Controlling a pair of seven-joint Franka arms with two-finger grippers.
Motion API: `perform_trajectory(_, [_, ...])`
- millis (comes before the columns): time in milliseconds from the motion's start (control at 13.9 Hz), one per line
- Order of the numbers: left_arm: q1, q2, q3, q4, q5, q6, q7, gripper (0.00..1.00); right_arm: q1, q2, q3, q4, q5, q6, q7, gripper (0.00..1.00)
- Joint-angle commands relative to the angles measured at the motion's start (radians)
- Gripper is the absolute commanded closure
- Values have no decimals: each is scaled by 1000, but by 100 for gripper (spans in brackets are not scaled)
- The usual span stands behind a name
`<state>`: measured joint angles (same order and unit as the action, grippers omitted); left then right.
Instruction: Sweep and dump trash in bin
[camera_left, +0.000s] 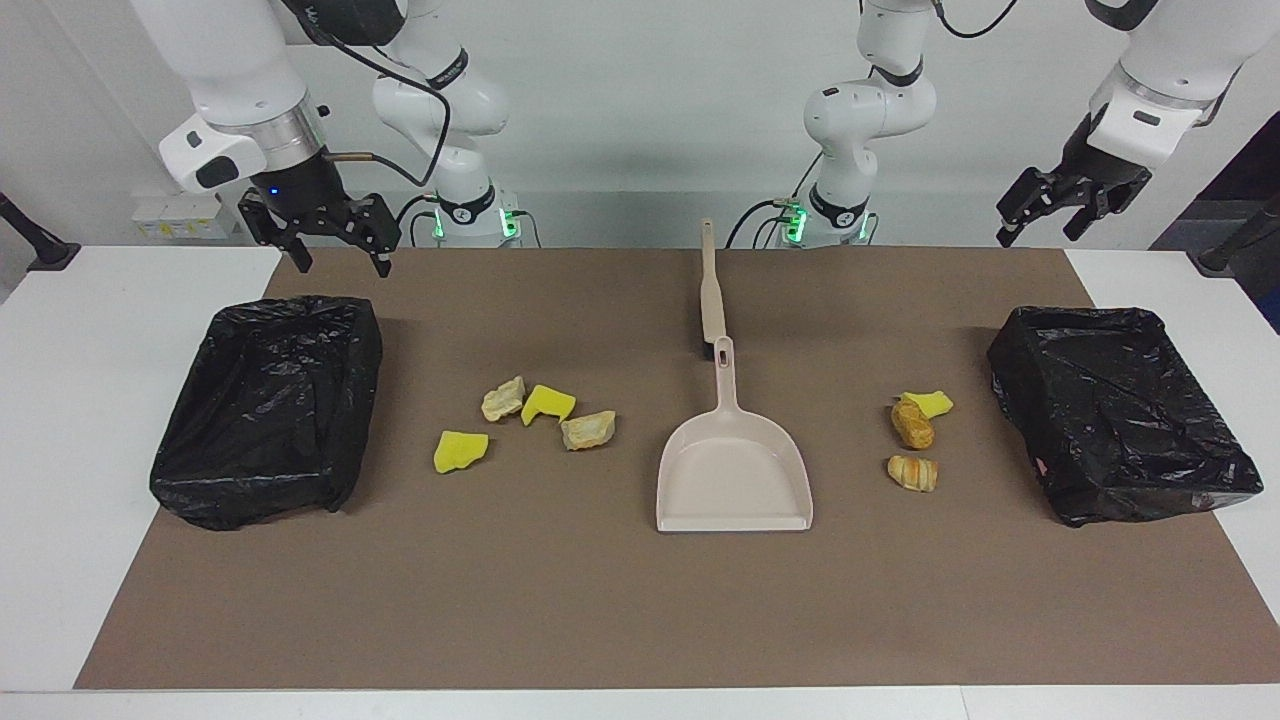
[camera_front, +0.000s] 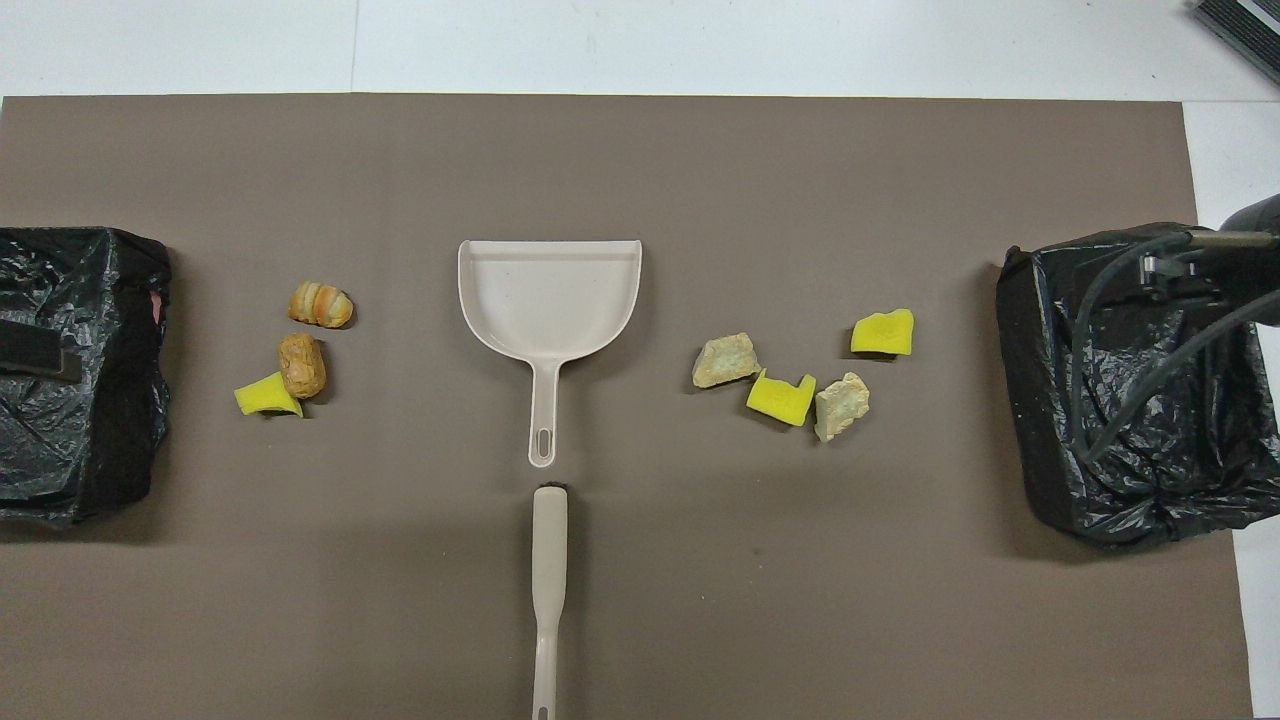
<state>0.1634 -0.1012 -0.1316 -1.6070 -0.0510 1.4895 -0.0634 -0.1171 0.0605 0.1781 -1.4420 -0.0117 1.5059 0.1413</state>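
The beige dustpan's handle (camera_front: 543, 414) points toward the robots and is clear of the trash, so my right gripper should keep going to the handle (camera_front: 543, 402) and close across it.
The trash lies in two groups on the brown mat. Toward the right arm's end are two yellow sponge chunks (camera_left: 460, 450) (camera_front: 780, 397) and two tan lumps (camera_left: 588, 429) (camera_front: 726, 360). Toward the left arm's end are two orange-brown lumps (camera_left: 912, 425) (camera_front: 302, 365) and a yellow chunk (camera_left: 932, 403). A black-bagged bin (camera_left: 260, 470) (camera_front: 1130, 500) stands at the right arm's end, another bin (camera_left: 1130, 480) (camera_front: 90, 470) at the left arm's end. My right gripper (camera_left: 341, 265) hangs open over the mat's robot-side edge by its bin. My left gripper (camera_left: 1037, 236) hangs open, high over the table's robot-side edge.
A beige dustpan (camera_left: 733, 470) (camera_front: 549, 300) lies mid-mat, handle toward the robots. A beige brush (camera_left: 712, 290) (camera_front: 549, 590) lies in line with it, nearer the robots. The right arm's cable (camera_front: 1120, 350) shows over its bin in the overhead view.
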Motion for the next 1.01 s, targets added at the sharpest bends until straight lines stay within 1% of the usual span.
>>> perform_trajectory(0, [4, -21, 0, -21, 3, -8, -9, 0, 40, -24, 6, -29, -8, 40, -6, 0])
perform_trajectory(144, [4, -20, -2, -21, 3, -8, -9, 0, 103, -15, 7, -26, -59, 40, 33, 0])
perform_trajectory(288, [4, -21, -2, -21, 3, -8, -9, 0, 161, 36, 7, -2, -63, 80, 131, 0])
perform_trajectory(575, [4, -20, 0, -21, 3, -8, -9, 0, 321, 203, 3, 101, -73, 171, 329, 0])
perform_trajectory(791, [4, -21, 0, -21, 3, -8, -9, 0, 439, 355, 1, 228, -123, 198, 472, 0])
perform_trajectory(935, [4, -20, -2, -21, 3, -8, -9, 0, 477, 409, 6, 236, -126, 269, 520, 0])
